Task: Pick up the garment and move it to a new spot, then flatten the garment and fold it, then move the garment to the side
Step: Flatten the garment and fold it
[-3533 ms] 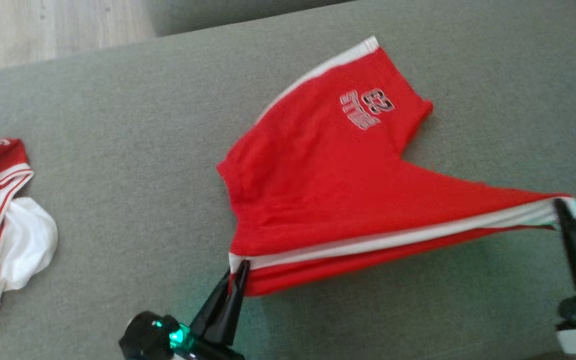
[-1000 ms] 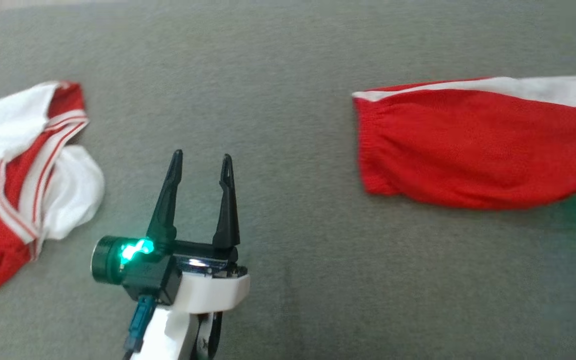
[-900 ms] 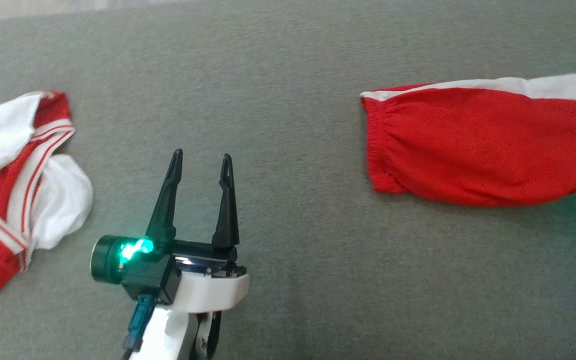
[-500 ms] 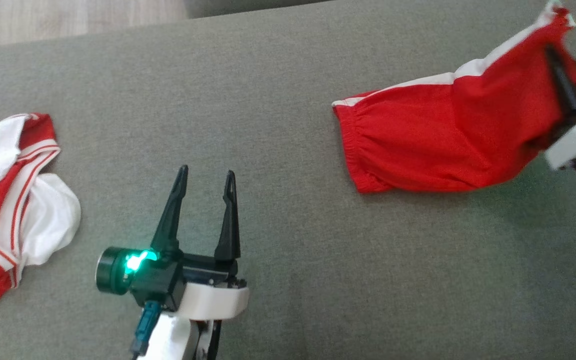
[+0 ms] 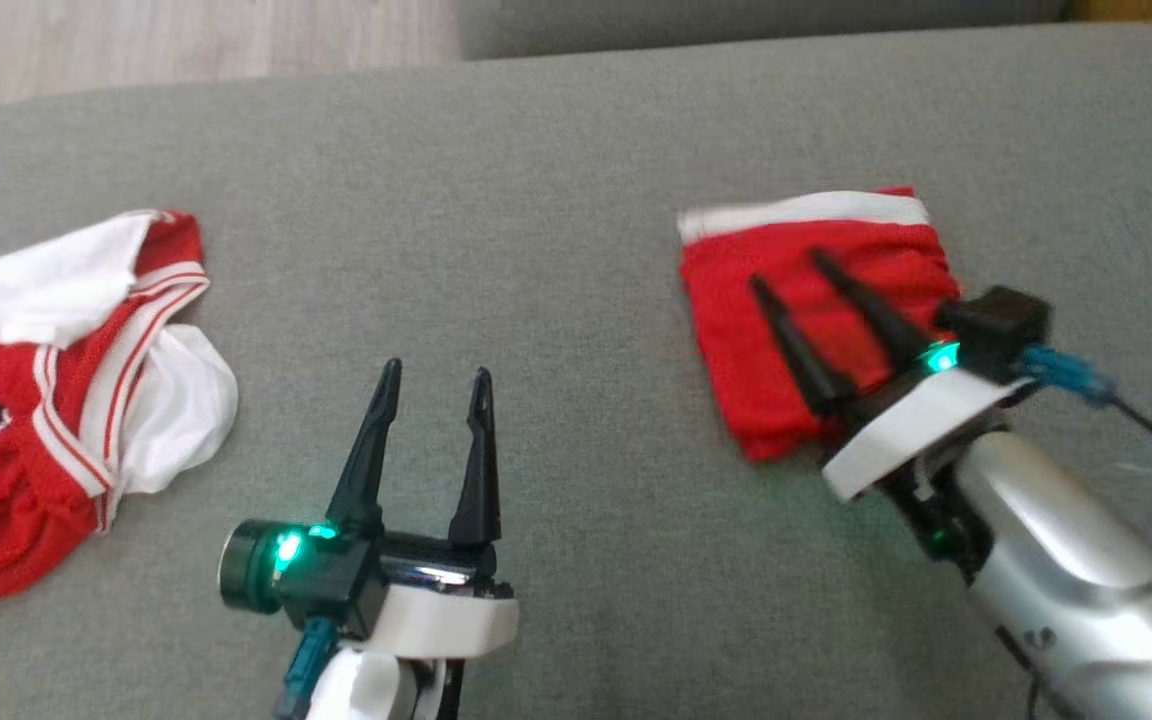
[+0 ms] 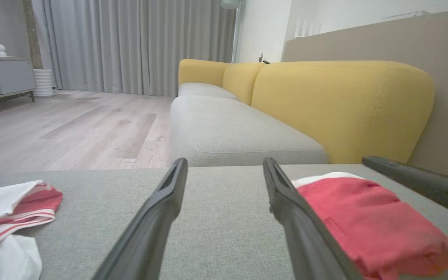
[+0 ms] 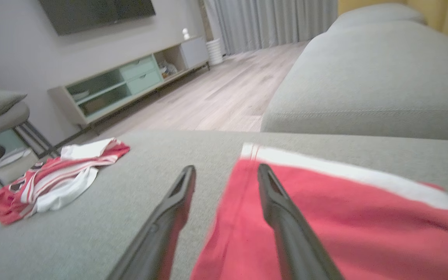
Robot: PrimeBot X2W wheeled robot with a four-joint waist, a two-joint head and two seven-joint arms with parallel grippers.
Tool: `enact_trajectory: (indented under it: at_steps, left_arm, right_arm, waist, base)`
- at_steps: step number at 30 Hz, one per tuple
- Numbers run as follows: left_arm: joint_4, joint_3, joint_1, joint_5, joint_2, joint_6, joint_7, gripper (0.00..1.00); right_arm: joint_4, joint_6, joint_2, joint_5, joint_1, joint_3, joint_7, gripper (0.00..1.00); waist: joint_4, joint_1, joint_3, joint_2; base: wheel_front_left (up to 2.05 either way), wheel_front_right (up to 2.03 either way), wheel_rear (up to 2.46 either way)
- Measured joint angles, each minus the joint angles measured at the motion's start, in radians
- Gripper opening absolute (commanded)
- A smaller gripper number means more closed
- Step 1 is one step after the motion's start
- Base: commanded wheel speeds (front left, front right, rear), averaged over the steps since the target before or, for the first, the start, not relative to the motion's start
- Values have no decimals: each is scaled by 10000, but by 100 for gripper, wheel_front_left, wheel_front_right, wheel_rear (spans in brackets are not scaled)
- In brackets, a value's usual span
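The garment's white band [image 5: 809, 214] is lying straight along the compact fold, so the garment will slide across as one folded stack when I pull on its edge.
The garment [image 5: 726, 320] is a pair of red shorts with a white band, lying folded into a compact rectangle on the right of the grey cushion [image 5: 556, 200]. My right gripper [image 5: 786, 268] hovers just over it, open, fingers pointing up-left with nothing between them. In the right wrist view the garment [image 7: 344, 210] lies under and to the right of the open right gripper [image 7: 226, 169]. My left gripper [image 5: 436, 370] stands open and empty at the lower middle, well left of the garment. The left wrist view shows the left gripper [image 6: 224, 161] open, with the garment [image 6: 364, 217] at its right.
A crumpled red and white jersey [image 5: 66, 370] lies at the cushion's left edge, also seen as the jersey [image 7: 56, 175] in the right wrist view. Wooden floor [image 5: 186, 40] lies beyond the far edge. A yellow sofa back [image 6: 344, 105] rises behind the cushion.
The right gripper has opened and let go of the garment, which was lifted at one end and now lies doubled over in a shorter fold. The head camera has shifted; the left gripper has also opened.
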Motion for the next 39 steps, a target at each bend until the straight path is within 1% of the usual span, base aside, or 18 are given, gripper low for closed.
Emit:
enact_trajectory:
  at_steps: [1, 4, 7, 9, 11, 13, 15, 17, 23, 25, 27, 39]
  left_arm:
    - [-38, -6, 87, -94, -2, 128, 0, 100]
    - [-121, 42, 401, -119, 2, 192, 0, 100]
    - [-249, 192, 688, -119, 2, 299, 0, 100]
    - [-330, 393, 861, -121, 4, 334, 0, 100]
    - [-403, 571, 1076, -119, 8, 336, 0, 100]
    - [-401, 736, 1383, -117, 10, 336, 0, 100]
    - [-372, 915, 1788, -104, 17, 341, 0, 100]
    - [-362, 1083, 2226, -102, 27, 343, 0, 100]
    - [-188, 1480, 2994, -71, 35, 510, 0, 100]
    - [-65, 1638, 3162, -40, 36, 610, 0, 100]
    - [71, 1699, 3312, 65, 44, 608, 2, 100]
    - [284, 1843, 3399, 86, 44, 500, 2, 100]
  right_arm:
    - [-31, 0, 144, -255, 295, -784, -238, 100]
    - [-336, 0, 81, -1158, 521, -2167, -376, 100]
    - [-1011, 0, 54, -2334, 1206, -3804, -387, 100]
    - [-1486, 0, 270, -2754, 2037, -4936, -389, 100]
    - [-1912, 0, 564, -3137, 3022, -5637, -389, 100]
    - [-2332, 0, 993, -3277, 4016, -6125, -389, 100]
    - [-2757, 0, 1281, -3455, 4851, -6220, -389, 100]
    - [-2920, 0, 1444, -3726, 5451, -6247, -389, 100]
    - [-2943, 0, 1680, -4362, 6426, -6040, -389, 100]
    - [-2886, 0, 1724, -4658, 6566, -5910, -389, 100]
    - [-2805, 0, 1797, -4828, 6614, -5883, -389, 100]
    - [-2462, 0, 1881, -4938, 6607, -5850, -389, 100]
  waist:
    - [79, -1, -153, 0]
    - [116, 0, -395, 0]
    - [97, -1, -663, 0]
    - [68, 0, -881, 0]
    - [32, -1, -1137, 0]
    - [-7, -1, -1424, 0]
    - [-49, -2, -1729, 0]
    - [-109, -3, -2008, 0]
    - [-304, -2, -2649, 0]
    - [-366, -3, -2779, 0]
    - [-424, -1, -2854, 0]
    - [-433, 0, -2902, 0]
  base:
    - [0, 0, 0]
    - [0, 0, 0]
    - [0, 0, 0]
    - [0, 0, 0]
    - [0, 0, 0]
    - [0, 0, 0]
    - [0, 0, 0]
    - [0, 0, 0]
    - [0, 0, 0]
    - [0, 0, 0]
    - [0, 0, 0]
    - [0, 0, 0]
